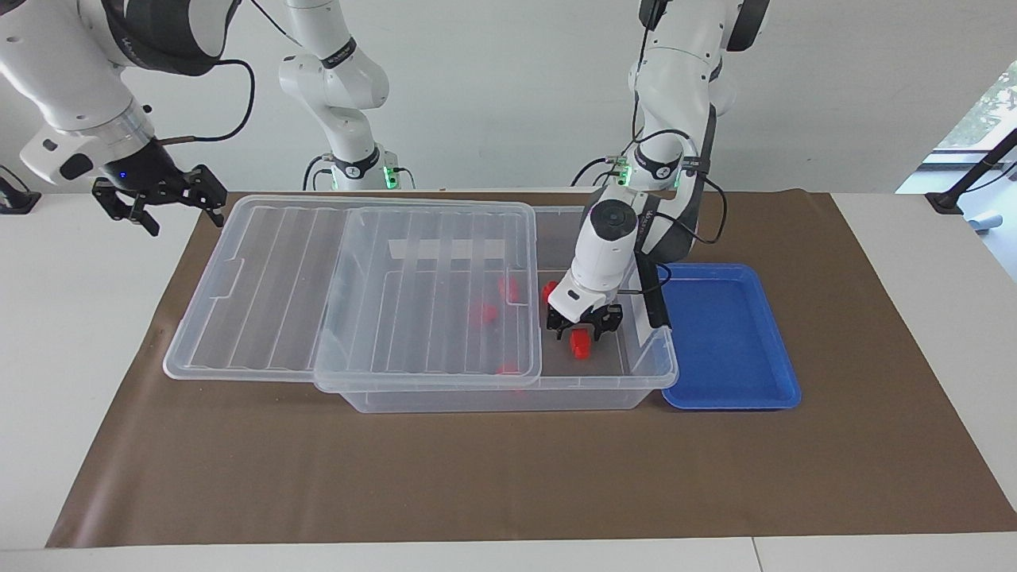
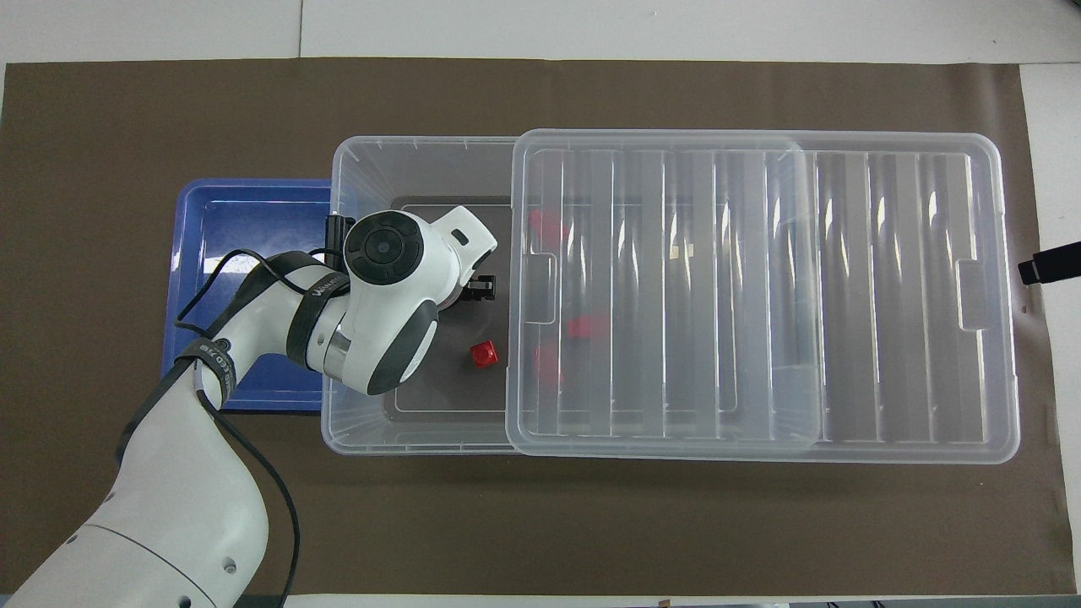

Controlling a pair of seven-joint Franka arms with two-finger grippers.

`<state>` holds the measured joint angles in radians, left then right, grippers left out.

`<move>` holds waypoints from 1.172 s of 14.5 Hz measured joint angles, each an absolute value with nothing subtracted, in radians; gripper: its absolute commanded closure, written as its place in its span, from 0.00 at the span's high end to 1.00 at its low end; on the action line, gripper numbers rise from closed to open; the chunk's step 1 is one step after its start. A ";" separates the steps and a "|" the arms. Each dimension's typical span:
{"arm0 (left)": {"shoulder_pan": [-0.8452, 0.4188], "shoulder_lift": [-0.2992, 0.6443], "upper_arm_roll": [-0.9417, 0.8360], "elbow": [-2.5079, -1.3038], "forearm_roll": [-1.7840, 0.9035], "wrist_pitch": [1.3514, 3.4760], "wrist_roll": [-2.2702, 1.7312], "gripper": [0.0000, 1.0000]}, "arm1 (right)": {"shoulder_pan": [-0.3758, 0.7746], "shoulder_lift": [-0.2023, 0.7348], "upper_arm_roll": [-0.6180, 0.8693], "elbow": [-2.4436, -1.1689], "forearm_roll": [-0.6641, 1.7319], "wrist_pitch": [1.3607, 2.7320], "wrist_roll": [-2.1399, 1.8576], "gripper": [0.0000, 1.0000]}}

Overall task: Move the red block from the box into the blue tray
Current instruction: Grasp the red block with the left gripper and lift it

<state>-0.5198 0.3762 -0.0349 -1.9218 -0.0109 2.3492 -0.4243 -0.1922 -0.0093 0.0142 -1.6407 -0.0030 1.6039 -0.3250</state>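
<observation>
The lid [image 2: 763, 295] will cover the whole uncovered end when I push it, because the ribbed lid's long edges [image 2: 664, 451] are in line with the clear box's rim.
The clear box [image 1: 493, 397] [image 2: 372, 160] has its ribbed lid [image 1: 349, 286] [image 2: 760, 295] slid toward the right arm's end, so the end beside the blue tray [image 1: 727, 334] [image 2: 245, 228] is uncovered. My left gripper [image 1: 584, 327] is down in that uncovered end, open, with its fingers on either side of a red block [image 1: 581, 343]. The overhead view hides this block under the hand. A second red block [image 1: 548, 292] [image 2: 484, 354] lies on the box floor, nearer to the robots. Three more show dimly under the lid. The tray holds nothing.
My right gripper [image 1: 171, 208] waits open above the white table at the right arm's end, off the brown mat [image 1: 477, 477]; only its tip [image 2: 1047, 263] shows overhead. A black clip handle [image 1: 655, 298] sits on the box's end wall next to the tray.
</observation>
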 measured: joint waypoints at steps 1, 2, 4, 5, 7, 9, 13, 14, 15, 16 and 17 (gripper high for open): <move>-0.519 0.371 -0.033 -1.922 -0.011 2.349 -0.425 0.00 | -0.192 -0.009 0.023 -1.641 -0.003 1.604 -0.310 1.00; -0.519 0.368 -0.031 -1.922 -0.011 2.349 -0.431 0.00 | -0.191 -0.010 0.030 -1.641 -0.003 1.604 -0.295 1.00; -0.518 0.360 -0.030 -1.921 -0.011 2.349 -0.468 0.00 | -0.190 -0.011 0.035 -1.641 -0.003 1.601 -0.282 1.00; -0.518 0.352 -0.030 -1.921 -0.011 2.350 -0.486 0.00 | -0.191 -0.012 0.035 -1.641 -0.003 1.600 -0.282 1.00; -0.518 0.321 -0.030 -1.920 -0.011 2.342 -0.500 0.00 | -0.191 -0.012 0.035 -1.641 -0.003 1.600 -0.282 1.00; -0.518 0.271 -0.030 -1.919 -0.011 2.296 -0.502 0.00 | -0.191 -0.012 0.035 -1.641 -0.003 1.600 -0.282 1.00; -0.518 0.170 -0.029 -1.920 -0.011 2.193 -0.503 0.00 | -0.191 -0.012 0.035 -1.641 -0.003 1.599 -0.282 1.00; -0.518 0.150 -0.029 -1.920 -0.011 2.167 -0.503 0.00 | -0.191 -0.012 0.035 -1.641 -0.003 1.599 -0.282 1.00; -0.518 0.133 -0.029 -1.920 -0.011 2.147 -0.503 0.00 | -0.191 -0.012 0.035 -1.642 -0.003 1.599 -0.282 1.00; -0.517 0.117 -0.028 -1.919 -0.011 2.127 -0.503 0.00 | -0.192 -0.012 0.035 -1.644 -0.003 1.599 -0.282 0.91; -0.515 0.100 -0.026 -1.919 -0.011 2.105 -0.503 0.00 | -0.195 -0.012 0.034 -1.647 -0.003 1.599 -0.285 0.51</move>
<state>-0.5155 0.1005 -0.0262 -1.9193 -0.0108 2.1055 -0.5028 -0.1946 -0.0118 0.0344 -1.6466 -0.0030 1.5987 -0.2846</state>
